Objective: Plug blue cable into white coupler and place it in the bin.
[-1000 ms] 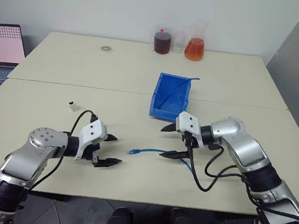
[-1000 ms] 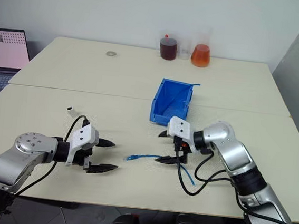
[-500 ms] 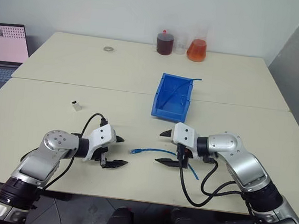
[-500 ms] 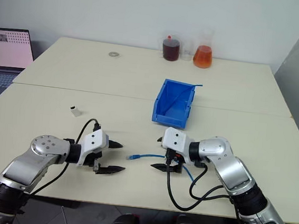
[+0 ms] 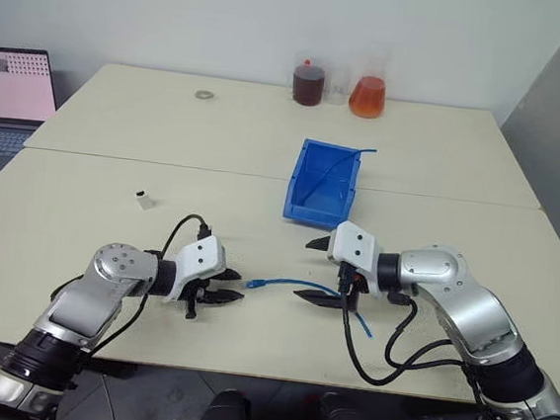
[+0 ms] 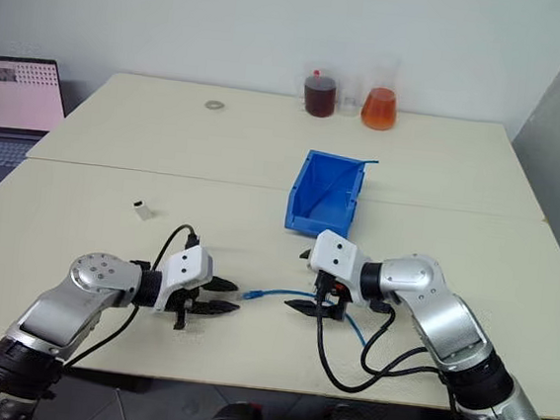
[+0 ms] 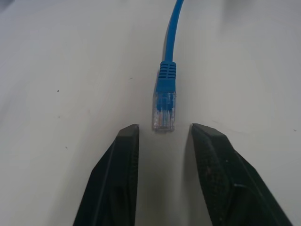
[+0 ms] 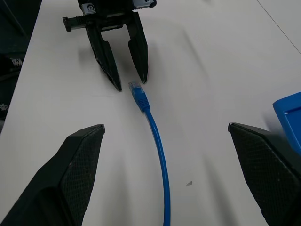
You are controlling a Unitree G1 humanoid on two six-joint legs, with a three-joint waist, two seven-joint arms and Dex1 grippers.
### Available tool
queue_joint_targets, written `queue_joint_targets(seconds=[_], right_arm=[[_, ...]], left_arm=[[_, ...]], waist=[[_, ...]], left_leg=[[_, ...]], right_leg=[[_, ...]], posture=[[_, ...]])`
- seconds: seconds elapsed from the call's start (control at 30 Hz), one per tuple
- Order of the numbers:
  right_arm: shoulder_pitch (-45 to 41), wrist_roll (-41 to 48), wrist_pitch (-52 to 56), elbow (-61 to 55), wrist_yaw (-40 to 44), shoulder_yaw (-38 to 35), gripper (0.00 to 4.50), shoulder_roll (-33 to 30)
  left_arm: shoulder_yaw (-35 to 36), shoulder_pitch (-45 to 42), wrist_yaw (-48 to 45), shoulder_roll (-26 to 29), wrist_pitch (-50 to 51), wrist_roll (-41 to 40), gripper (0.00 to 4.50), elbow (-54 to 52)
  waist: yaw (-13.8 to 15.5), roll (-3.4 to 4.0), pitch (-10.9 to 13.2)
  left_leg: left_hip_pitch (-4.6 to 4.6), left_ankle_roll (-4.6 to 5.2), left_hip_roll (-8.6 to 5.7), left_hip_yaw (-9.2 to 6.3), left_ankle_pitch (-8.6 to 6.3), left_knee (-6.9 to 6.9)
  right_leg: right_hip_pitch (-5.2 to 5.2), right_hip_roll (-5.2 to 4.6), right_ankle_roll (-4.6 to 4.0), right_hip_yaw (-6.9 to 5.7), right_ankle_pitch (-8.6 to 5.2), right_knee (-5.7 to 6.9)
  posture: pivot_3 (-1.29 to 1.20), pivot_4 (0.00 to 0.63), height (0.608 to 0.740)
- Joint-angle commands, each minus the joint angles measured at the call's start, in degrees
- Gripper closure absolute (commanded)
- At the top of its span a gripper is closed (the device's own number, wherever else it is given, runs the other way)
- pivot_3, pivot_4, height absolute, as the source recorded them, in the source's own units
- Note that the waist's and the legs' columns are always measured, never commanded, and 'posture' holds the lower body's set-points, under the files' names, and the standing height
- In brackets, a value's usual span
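The blue cable is lying in a smooth, shallow curve [image 5: 291, 281], so I expect its tail [image 5: 364, 325] to stick out in a gentle arch when I raise the plug end.
The blue cable [image 5: 302, 286] lies on the table in front of me, its clear plug [image 7: 164, 110] pointing at my left gripper [image 5: 239, 288]. That gripper lies low over the table, its fingers narrowed but still apart, with the plug just beyond the tips and nothing between them. My right gripper [image 5: 303, 270] stands wide open over the cable's middle, not touching it. The white coupler [image 5: 143, 199] stands alone on the table, farther back and to the left of my left gripper. The blue bin [image 5: 303, 178] stands behind the right gripper.
Two flasks, one with dark liquid [image 5: 308, 82] and one with orange liquid [image 5: 368, 91], stand at the table's back edge. A small ring [image 5: 205, 94] lies back left. A laptop [image 5: 8, 95] sits off the table's left side.
My left gripper has moved right, up to the plug, and its fingers have narrowed from wide open. The right gripper has stayed open over the cable.
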Motion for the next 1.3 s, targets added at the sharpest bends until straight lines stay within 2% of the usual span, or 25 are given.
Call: queue_joint_targets(seconds=[0.03,0.13,0.37,0.47,0.63,1.0,1.17,1.3], right_arm=[[1.0,3.5,2.1,-4.8,0.4,-2.5,0.00,-1.3],[1.8,5.3,3.1,-6.0,0.3,-3.0,0.00,-2.0],[4.9,9.4,3.9,-8.1,-0.2,-5.8,0.00,-3.4],[6.7,12.3,5.8,-9.5,0.2,-7.7,0.00,-4.5],[9.9,17.6,8.4,-12.4,-1.2,-11.2,0.00,-4.3],[16.1,24.0,9.1,-14.5,-4.9,-13.5,0.00,-2.5],[15.7,25.4,9.3,-9.8,-5.9,-13.1,0.00,-0.5],[14.4,26.0,10.1,-5.2,-6.8,-13.3,0.00,1.5]], left_arm=[[-3.6,2.2,-0.4,-0.1,1.6,2.3,3.73,1.1],[-3.5,2.4,-0.9,0.1,1.6,2.1,4.27,1.1],[-1.6,2.1,-0.5,-0.8,2.0,0.3,4.27,2.0],[0.4,1.7,-1.6,-1.5,3.6,-3.0,4.27,1.0],[2.2,0.3,-6.8,0.4,7.8,-8.7,4.27,-1.9],[7.0,-10.2,-5.7,-3.6,19.0,-18.8,4.27,-1.6],[9.2,-12.4,-5.3,-5.3,25.4,-25.0,4.27,-2.7],[9.3,-12.2,-6.2,-4.5,28.1,-27.8,4.27,-4.2]], waist=[[0.0,0.01,0.0],[0.0,0.01,0.0],[-0.1,0.01,-0.1],[0.0,0.01,0.0],[-0.2,-0.02,0.0],[-0.3,-0.12,0.0],[-0.5,-0.12,0.0],[-0.5,-0.14,0.0]], left_leg=[[0.01,0.00,0.00,0.01,0.00,0.00],[0.08,0.00,0.00,0.04,0.00,-0.01],[0.10,0.00,0.00,0.05,0.00,-0.03],[0.09,0.00,0.00,0.04,0.00,-0.02],[0.05,0.00,0.02,0.04,0.00,-0.03],[-0.07,0.00,0.05,-0.04,0.00,-0.01],[-0.07,0.00,0.07,-0.03,0.00,-0.03],[-0.05,0.00,0.11,-0.06,0.00,-0.03]], right_leg=[[0.00,0.00,0.00,0.00,0.00,0.00],[0.04,0.01,0.01,0.00,0.01,0.00],[0.05,0.02,0.01,0.01,0.00,0.00],[0.05,0.02,0.01,0.00,0.00,0.00],[0.01,0.06,0.01,0.00,0.00,-0.02],[-0.06,0.16,0.02,-0.02,0.00,-0.04],[-0.06,0.19,0.02,0.01,0.00,-0.06],[-0.06,0.24,0.02,0.02,0.00,-0.04]], posture=[[0.00,0.150,0.740],[0.00,0.150,0.740],[0.00,0.150,0.740],[0.00,0.150,0.740],[0.00,0.150,0.740],[0.00,0.150,0.740],[0.00,0.150,0.740],[0.00,0.150,0.740]])
